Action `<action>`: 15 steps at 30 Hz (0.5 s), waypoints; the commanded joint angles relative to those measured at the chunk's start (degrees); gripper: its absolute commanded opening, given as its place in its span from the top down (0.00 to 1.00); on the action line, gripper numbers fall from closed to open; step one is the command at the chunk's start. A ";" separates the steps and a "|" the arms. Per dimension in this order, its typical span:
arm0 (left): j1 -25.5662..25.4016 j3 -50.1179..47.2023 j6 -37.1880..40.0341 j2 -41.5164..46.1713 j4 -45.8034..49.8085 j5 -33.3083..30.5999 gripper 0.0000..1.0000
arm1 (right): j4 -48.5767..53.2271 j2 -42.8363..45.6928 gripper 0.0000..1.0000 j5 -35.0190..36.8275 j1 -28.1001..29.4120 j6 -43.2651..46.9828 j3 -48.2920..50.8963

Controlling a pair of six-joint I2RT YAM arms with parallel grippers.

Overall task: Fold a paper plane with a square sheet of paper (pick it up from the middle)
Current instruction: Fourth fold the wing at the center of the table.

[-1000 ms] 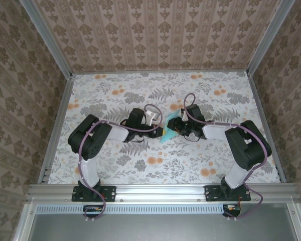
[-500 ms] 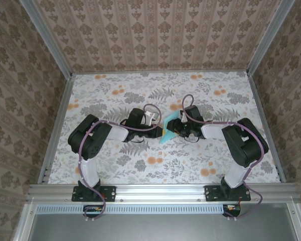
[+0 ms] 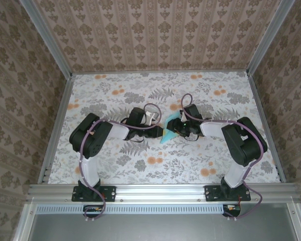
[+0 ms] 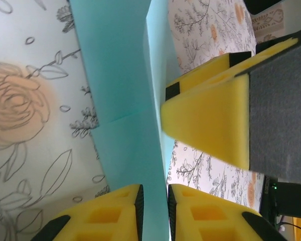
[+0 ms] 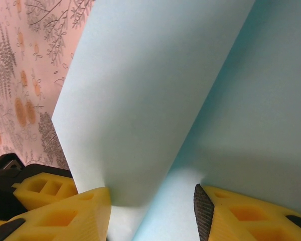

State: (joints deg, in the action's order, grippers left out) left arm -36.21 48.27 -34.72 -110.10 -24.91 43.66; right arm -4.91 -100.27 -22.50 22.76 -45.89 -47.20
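Note:
The flap stands upright, its edge in my left gripper's fingers (image 4: 163,175), so I'll release that edge and press the flap onto the paper's lower layer (image 4: 130,155) with closed fingers.
The square sheet of paper (image 3: 166,134), light teal and folded into a V, stands between the two grippers at the table's middle. My left gripper (image 3: 159,131) reaches it from the left. In the left wrist view its jaws (image 4: 154,213) stand narrowly open, the teal paper (image 4: 125,75) running through the slim gap. My right gripper (image 3: 175,129) comes from the right. Its jaws (image 5: 153,216) are about half open around the fold of the paper (image 5: 155,90), the left finger (image 5: 85,211) touching one flap. A yellow right finger (image 4: 210,125) shows beside the sheet.
The floral tablecloth (image 3: 140,95) spreads all round the arms. Aluminium rails (image 3: 160,191) run along the near edge and both sides, with patterned walls (image 3: 155,35) behind. Both arms' elbows (image 3: 93,133) sit low over the table.
My left jaws have parted slightly from a tight pinch on the paper. The right jaws widened a little and that wrist edged left. The paper stays in place.

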 commanded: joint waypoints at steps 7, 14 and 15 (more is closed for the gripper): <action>1.93 -0.09 2.62 8.94 9.76 -5.15 0.72 | 13.40 -4.16 0.51 7.69 0.62 1.96 -2.49; 1.28 -1.06 -1.55 10.64 5.51 -5.88 0.75 | 18.89 -6.02 0.55 11.12 0.79 1.20 -4.37; 1.01 -0.59 -1.87 10.31 5.90 -5.42 0.75 | 19.72 -6.19 0.56 11.61 0.84 1.03 -4.70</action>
State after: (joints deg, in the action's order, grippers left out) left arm -34.63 47.40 -34.87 -100.53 -18.70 38.46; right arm 4.82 -102.52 -18.35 23.64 -44.97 -52.93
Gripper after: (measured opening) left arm 0.251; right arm 0.444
